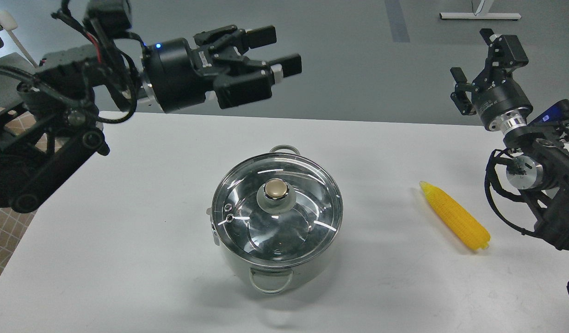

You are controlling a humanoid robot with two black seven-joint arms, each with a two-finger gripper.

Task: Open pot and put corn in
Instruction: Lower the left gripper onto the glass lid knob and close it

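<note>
My gripper will find the pot [313, 267] empty when it lifts the glass lid by the lid's gold knob, because only shiny steel [272, 235] shines through the glass.
The stainless-steel pot [307, 266] stands in the middle of the white table, with one loop handle at the front and one at the back. Its round glass lid [284, 231] with a gold knob [276, 188] sits on it. The yellow corn [455, 216] lies on the table to the pot's right, pointed end away from me. My left gripper [282, 50] is open and empty, held high above the table's far edge, up and left of the pot, fingers pointing right. My right gripper [483, 62] is open and empty, raised at the far right, well above the corn.
The white table [127, 222] spans the view; its far edge runs behind the pot. A grey floor lies beyond. A chair [7, 41] and a checked cloth [7, 226] are at the left edge. A white stand base [479, 15] is at the top right.
</note>
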